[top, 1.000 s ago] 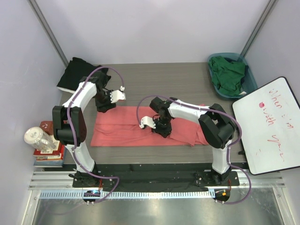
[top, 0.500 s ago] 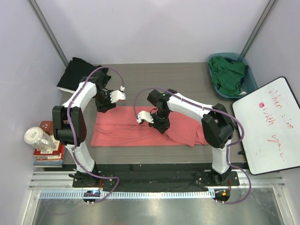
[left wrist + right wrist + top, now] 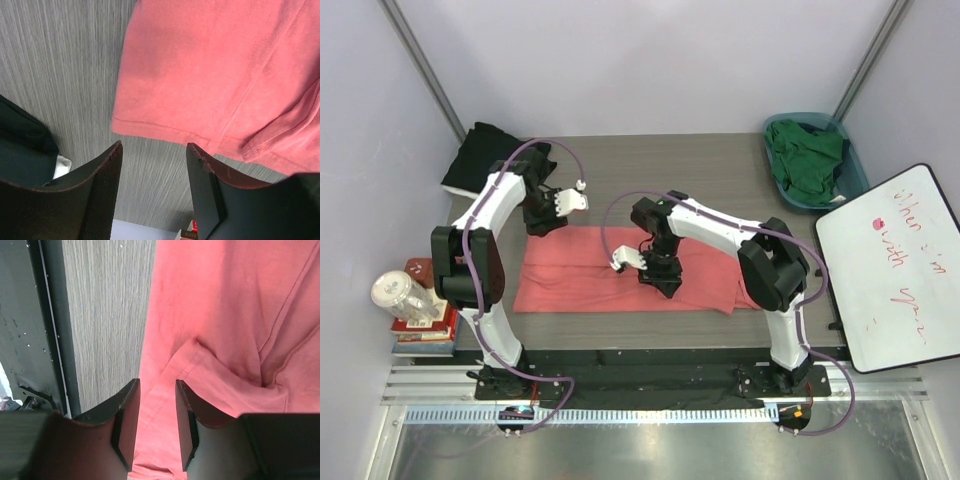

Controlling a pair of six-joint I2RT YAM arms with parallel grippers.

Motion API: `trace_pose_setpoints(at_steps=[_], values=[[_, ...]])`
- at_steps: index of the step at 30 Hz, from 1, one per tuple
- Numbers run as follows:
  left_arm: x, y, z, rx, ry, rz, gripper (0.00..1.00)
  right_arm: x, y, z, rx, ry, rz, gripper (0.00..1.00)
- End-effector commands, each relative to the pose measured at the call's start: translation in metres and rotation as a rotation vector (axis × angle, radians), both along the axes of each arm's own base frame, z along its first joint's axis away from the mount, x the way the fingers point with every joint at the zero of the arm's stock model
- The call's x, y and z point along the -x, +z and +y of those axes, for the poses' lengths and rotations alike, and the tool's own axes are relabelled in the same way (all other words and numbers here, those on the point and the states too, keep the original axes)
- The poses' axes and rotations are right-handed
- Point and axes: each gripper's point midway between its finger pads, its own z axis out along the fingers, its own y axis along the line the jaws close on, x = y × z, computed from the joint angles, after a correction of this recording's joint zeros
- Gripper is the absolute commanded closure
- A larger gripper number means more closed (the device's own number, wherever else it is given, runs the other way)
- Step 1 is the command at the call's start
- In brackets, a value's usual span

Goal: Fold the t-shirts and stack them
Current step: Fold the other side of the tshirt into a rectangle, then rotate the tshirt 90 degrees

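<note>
My right gripper should go next to the pink t-shirt's far edge (image 3: 620,230) and close there, because the pink t-shirt is lying flat with my left gripper at its hem corner (image 3: 116,126).
A coral-pink t-shirt (image 3: 570,275) lies flat along the near half of the table, folded into a long band. My right gripper (image 3: 662,280) hangs over its middle. In the right wrist view its jaws (image 3: 157,382) stand open just above a hemmed fold of the pink cloth (image 3: 225,305), holding nothing. My left gripper (image 3: 542,218) hovers at the shirt's far-left corner. It is open over bare wood (image 3: 152,147), with the pink hem (image 3: 210,65) just beyond the fingertips. A black t-shirt (image 3: 485,155) lies folded at the far left. A dark green t-shirt (image 3: 807,160) fills the basket.
The teal basket (image 3: 775,170) stands at the far right corner. A whiteboard (image 3: 895,265) leans at the right edge. Books and a jar (image 3: 410,300) sit off the table's left side. The black rail (image 3: 30,315) runs along the near edge.
My right gripper, shut half a second ago, has opened and let the pink cloth settle, shifting slightly toward the near edge. The left arm has not moved.
</note>
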Motion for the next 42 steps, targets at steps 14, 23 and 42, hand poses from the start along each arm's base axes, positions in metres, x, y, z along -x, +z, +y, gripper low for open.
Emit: trace_pose_setpoints(at_steps=[14,23,42], values=[[0.052,0.016,-0.004,0.022,-0.097,0.167,0.44,-0.136,0.020,-0.086,0.005,-0.525,-0.299,0.60],[0.098,0.005,0.009,-0.030,-0.176,0.285,0.43,-0.173,-0.013,-0.111,0.057,-0.619,-0.347,0.69],[0.105,-0.046,0.027,-0.127,-0.176,0.382,0.41,-0.177,-0.034,-0.108,0.053,-0.620,-0.312,0.72]])
